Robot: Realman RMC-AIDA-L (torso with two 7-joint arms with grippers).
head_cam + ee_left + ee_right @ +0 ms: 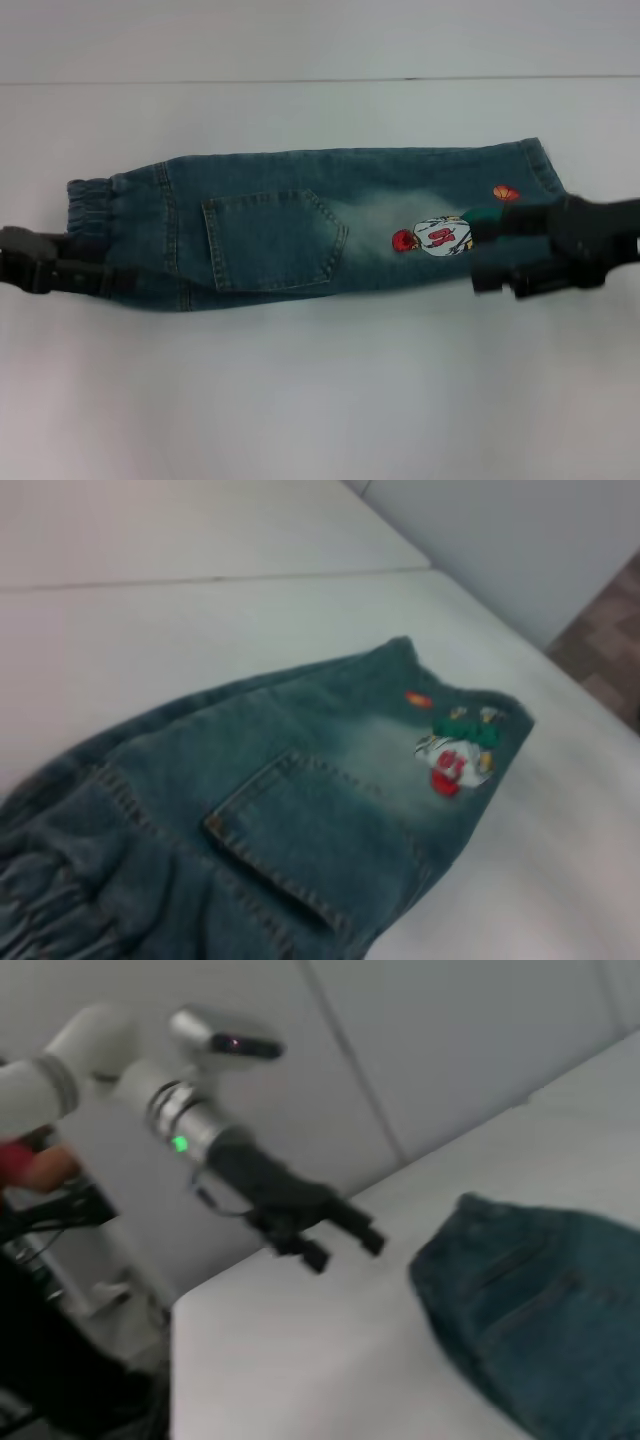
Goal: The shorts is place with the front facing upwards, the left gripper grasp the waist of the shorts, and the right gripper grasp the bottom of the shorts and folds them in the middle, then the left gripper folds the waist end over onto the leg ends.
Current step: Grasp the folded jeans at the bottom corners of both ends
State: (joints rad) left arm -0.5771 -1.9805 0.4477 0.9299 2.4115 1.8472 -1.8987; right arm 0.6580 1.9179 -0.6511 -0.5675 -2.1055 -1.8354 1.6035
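Observation:
My gripper should expect a hidden matching pocket when I fold the waist (90, 212) over, since a second layer of the shorts (195, 706) shows from under the pocket side.
The shorts (330, 215) lie folded lengthwise across the white table, back pocket (270, 240) and basketball-player print (435, 238) facing up. The waist of the shorts (90, 205) is at the left and the leg ends (545, 165) are at the right. My left gripper (95, 275) hovers above the waist's near corner. The right wrist view shows this left gripper (343, 1250) open, a short gap away from the shorts (540, 1300). My right gripper (482, 255) hovers blurred at the near edge beside the print, fingers spread, holding nothing. The left wrist view shows the shorts (300, 810) from the waist (50, 900) end.
The white table (320, 400) extends widely in front of and behind the shorts, and a seam line (320, 80) crosses its far side. Past the table's edge there is a wall (450, 1050), and dark equipment (60, 1360) stands beside it.

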